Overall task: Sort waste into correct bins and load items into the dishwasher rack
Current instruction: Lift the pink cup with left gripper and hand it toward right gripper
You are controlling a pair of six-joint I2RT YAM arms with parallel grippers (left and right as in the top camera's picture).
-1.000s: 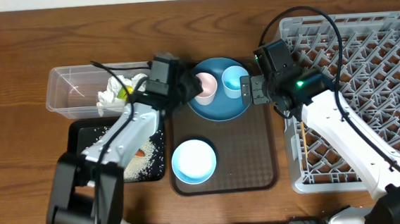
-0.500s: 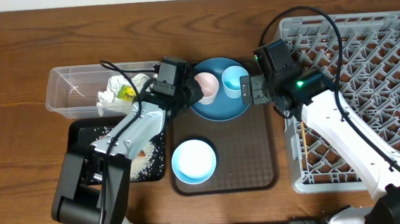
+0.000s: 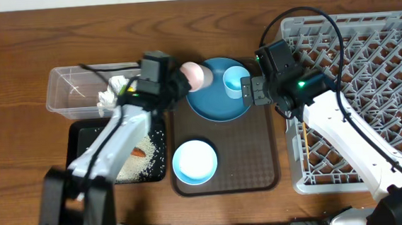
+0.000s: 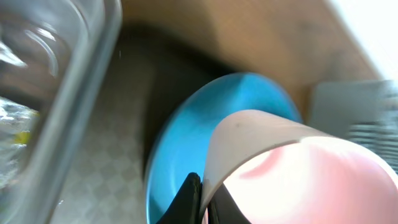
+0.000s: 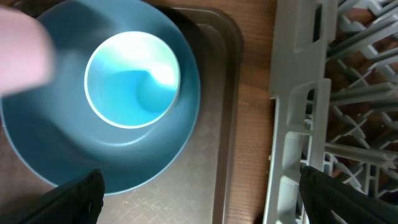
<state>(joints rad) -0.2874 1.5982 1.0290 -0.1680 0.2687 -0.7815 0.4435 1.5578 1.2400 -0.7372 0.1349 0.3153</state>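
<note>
I should take the cup [image 3: 208, 76] by its base with my right gripper, since my left gripper holds the pinkish-white cup [image 3: 192, 76] by its rim, far from the grey rack.
My left gripper [image 3: 178, 83] is shut on the rim of the pinkish-white cup [image 3: 193, 74]. The cup hangs tilted at the left edge of the blue plate [image 3: 218, 103]. In the left wrist view the gripper [image 4: 204, 186] pinches the cup [image 4: 292, 168] wall, one finger inside and one outside, with the plate [image 4: 186, 143] below. The light blue cup [image 3: 236, 80] stands on the plate. My right gripper [image 3: 251, 89] is open just right of it. In the right wrist view the gripper [image 5: 202, 199] is wide open below that cup [image 5: 132, 79], beside the rack [image 5: 298, 124].
A white bowl [image 3: 194, 162] sits on the brown tray [image 3: 261, 158]. The clear tub [image 3: 68, 93] holds paper wads [image 3: 114, 91]. The black bin [image 3: 83, 145] holds rice [image 3: 146, 166] and a carrot [image 3: 139, 152]. The grey rack [image 3: 366, 44] fills the right, a chopstick [image 3: 305, 144] at its left edge.
My left gripper closed on the pinkish-white cup's rim and lifted it off the plate, up and to the left. The right arm has stayed still.
</note>
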